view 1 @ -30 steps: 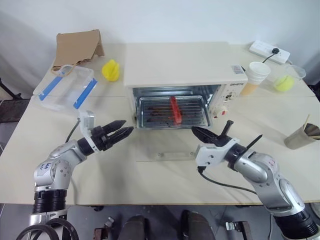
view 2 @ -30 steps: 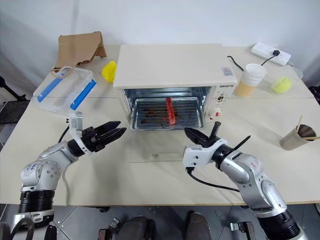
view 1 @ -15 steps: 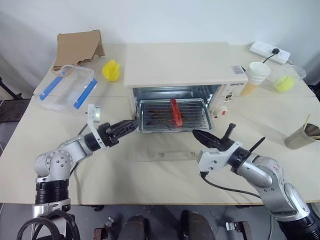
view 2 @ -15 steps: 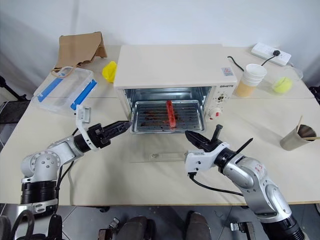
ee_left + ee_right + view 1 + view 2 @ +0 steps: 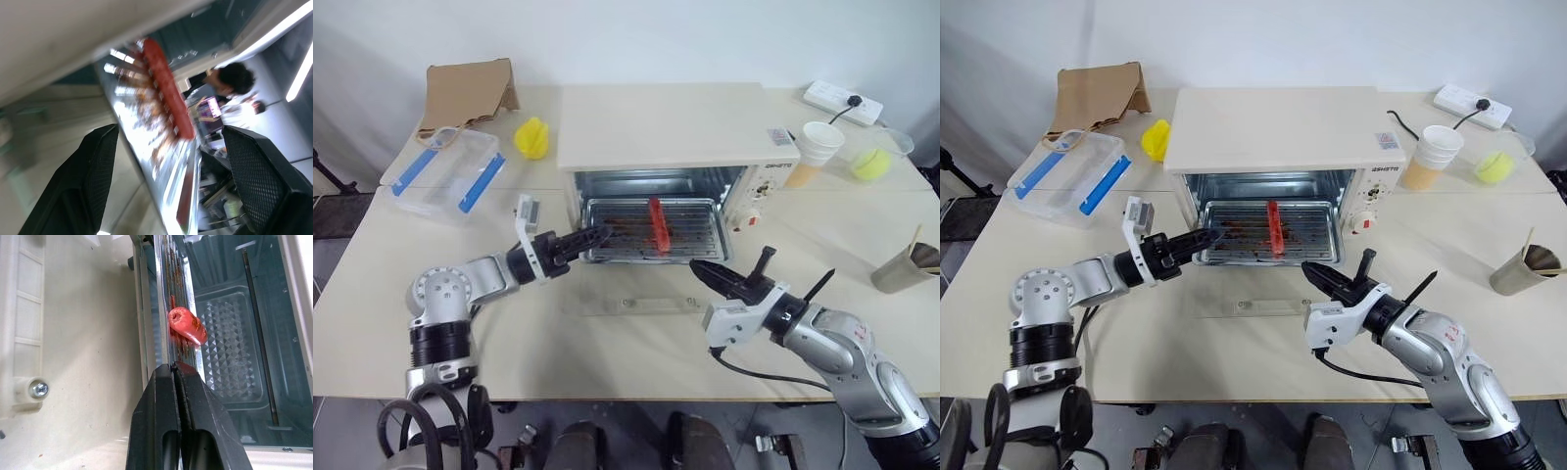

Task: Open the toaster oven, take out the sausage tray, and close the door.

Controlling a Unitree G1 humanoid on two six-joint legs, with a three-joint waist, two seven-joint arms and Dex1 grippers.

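The red sausage (image 5: pixel 659 225) is lying loose inside the tray's raised rim (image 5: pixel 651 260), so it will turn but stay on the tray when I pull the tray out.
The cream-white toaster oven (image 5: pixel 666 122) stands mid-table. Its door (image 5: pixel 636 292) lies folded down flat on the table in front of it. Inside, the silver sausage tray (image 5: pixel 617 230) sits at the oven's mouth with one red sausage (image 5: pixel 655 217) on it. My left gripper (image 5: pixel 600 234) is open at the tray's front left corner. In the left wrist view its fingers (image 5: pixel 93 186) stand wide apart, with the tray's rim (image 5: pixel 161 161) and the sausage (image 5: pixel 166 88) ahead between them. My right gripper (image 5: pixel 697 265) is shut on the tray's rim, over the door's right part, at the tray's front right corner.
A clear plastic box with blue clips (image 5: pixel 445 171), a brown paper bag (image 5: pixel 465 88) and a yellow object (image 5: pixel 530 137) are at the back left. Paper cups (image 5: pixel 815 149), a clear cup (image 5: pixel 873 157), a power strip (image 5: pixel 842 98) and a cup with sticks (image 5: pixel 906 264) are on the right.
My left gripper has swung right to the oven and rolled; its tips have gone from the open table to the tray's front left corner. The right gripper has moved a little toward the front, shut, drawing the tray out.
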